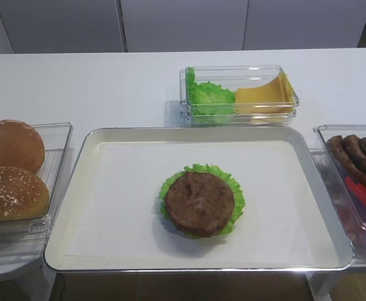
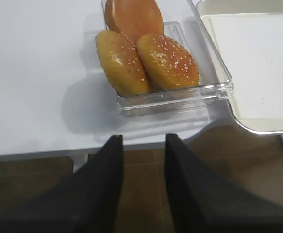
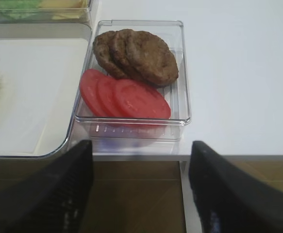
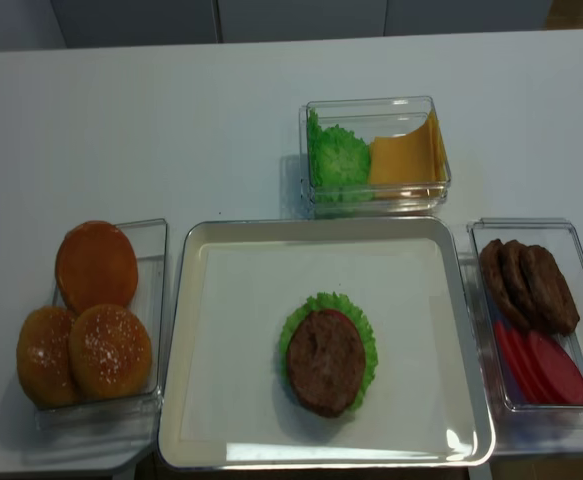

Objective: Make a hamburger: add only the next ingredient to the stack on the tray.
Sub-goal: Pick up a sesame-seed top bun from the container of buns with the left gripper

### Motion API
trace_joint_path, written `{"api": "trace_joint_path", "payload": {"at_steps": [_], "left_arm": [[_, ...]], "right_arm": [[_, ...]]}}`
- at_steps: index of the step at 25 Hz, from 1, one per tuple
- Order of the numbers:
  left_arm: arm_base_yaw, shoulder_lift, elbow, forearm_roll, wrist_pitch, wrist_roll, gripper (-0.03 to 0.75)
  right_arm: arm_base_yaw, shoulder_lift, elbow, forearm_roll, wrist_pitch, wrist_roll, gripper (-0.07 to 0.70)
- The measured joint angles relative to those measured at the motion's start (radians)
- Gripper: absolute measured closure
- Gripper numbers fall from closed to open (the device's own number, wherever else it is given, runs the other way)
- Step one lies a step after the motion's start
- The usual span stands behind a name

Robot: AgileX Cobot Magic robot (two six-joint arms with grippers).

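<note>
I expect the golden-brown bun top (image 4: 45,357) will come free alone when I lift, leaving its neighbours behind, because it bulges over the bin's rim (image 4: 37,400).
The stack (image 1: 199,202), a round brown patty on a frilly green lettuce leaf, lies in the middle of the metal tray (image 1: 321,182); from above the stack (image 4: 327,360) sits on the tray (image 4: 468,330) toward its near side. Two sesame bun tops rest in a clear bin; the shinier golden one (image 2: 121,63) is the left of the pair (image 4: 43,355). My left gripper (image 2: 143,141) hangs off the table's front edge below that bin, open a little and empty. My right gripper (image 3: 141,145) is wide open and empty, off the edge below the patty bin.
A darker sesame bun (image 2: 168,61) and a smooth seedless bun (image 2: 134,17) share the bun bin (image 2: 173,99). On the right, a clear bin (image 3: 180,73) holds spare patties (image 3: 139,56) and tomato slices (image 3: 126,97). Behind the tray, a bin (image 1: 239,94) holds lettuce and cheese.
</note>
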Motion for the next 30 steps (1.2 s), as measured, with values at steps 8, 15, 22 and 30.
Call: {"api": "trace_joint_path", "payload": {"at_steps": [8, 15, 22, 30], "left_arm": [[0.000, 0.000, 0.000, 0.000, 0.000, 0.000, 0.500], [0.000, 0.000, 0.000, 0.000, 0.000, 0.000, 0.500], [0.000, 0.000, 0.000, 0.000, 0.000, 0.000, 0.462], [0.000, 0.008, -0.055, -0.018, -0.082, 0.000, 0.250]], "right_arm": [[0.000, 0.000, 0.000, 0.000, 0.000, 0.000, 0.164], [0.000, 0.000, 0.000, 0.000, 0.000, 0.000, 0.165], [0.000, 0.000, 0.000, 0.000, 0.000, 0.000, 0.195], [0.000, 0.000, 0.000, 0.000, 0.000, 0.000, 0.254]]}}
